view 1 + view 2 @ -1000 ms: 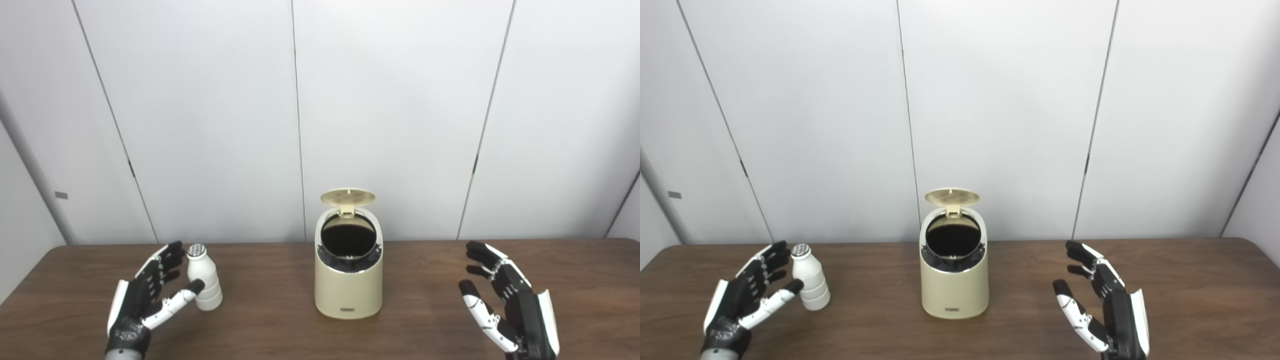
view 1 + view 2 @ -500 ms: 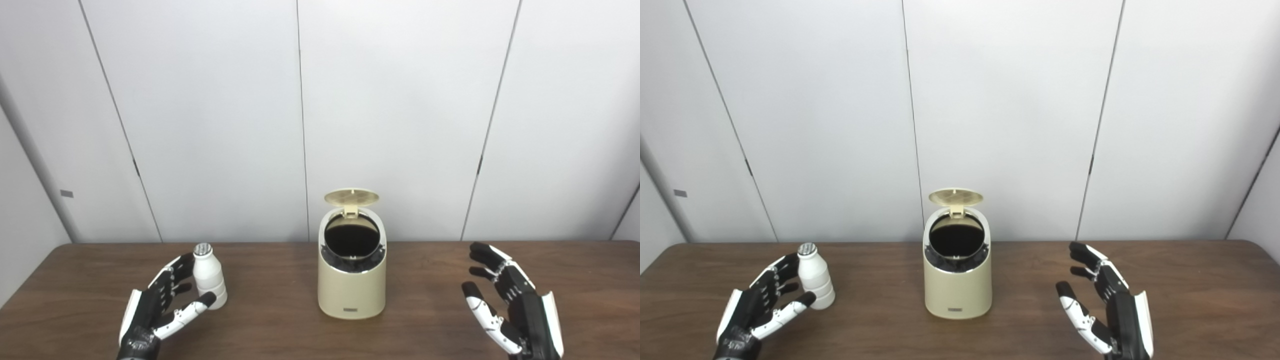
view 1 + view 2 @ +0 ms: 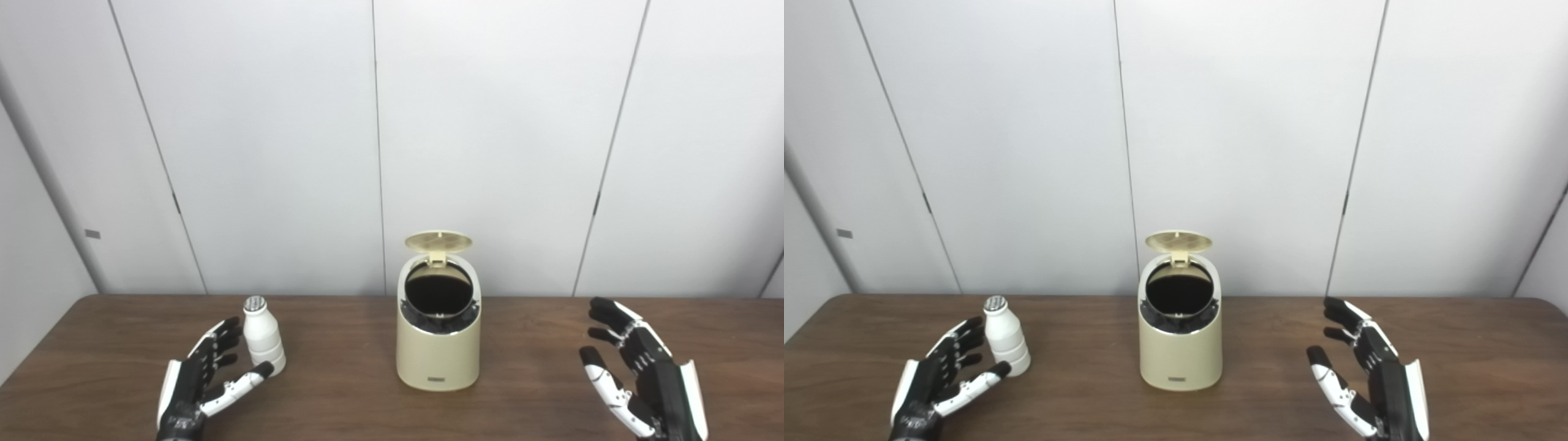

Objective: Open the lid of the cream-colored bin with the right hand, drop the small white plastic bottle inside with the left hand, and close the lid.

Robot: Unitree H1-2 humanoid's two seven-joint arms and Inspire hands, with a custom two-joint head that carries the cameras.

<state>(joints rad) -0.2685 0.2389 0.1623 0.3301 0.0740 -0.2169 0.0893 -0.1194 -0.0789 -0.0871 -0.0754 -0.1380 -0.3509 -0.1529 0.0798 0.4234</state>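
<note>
The round lid (image 3: 438,241) is standing up on its back hinge (image 3: 438,258) while both of the robot's hands are away, so the lid will stay open when the robot lowers the bottle in.
The cream-colored bin (image 3: 437,355) stands mid-table, its round lid (image 3: 438,241) flipped up at the back and the dark inside showing. A small white plastic bottle (image 3: 263,336) with a silver cap stands upright on the table to the left. My left hand (image 3: 205,380) is open just left of and below the bottle, fingers spread beside its left side, thumb tip at its foot. On the right side of the table my right hand (image 3: 640,376) is open, palm turned inward, well apart from the bin.
The brown wooden table (image 3: 343,392) runs across the whole view, its back edge against a white panelled wall (image 3: 490,141). Bare tabletop lies between the bottle and the bin and between the bin and my right hand.
The whole picture has shifted right, so the camera moved. My left hand has drawn back a little and sits lower beside the bottle. The bottle, the bin and my right hand stay as before.
</note>
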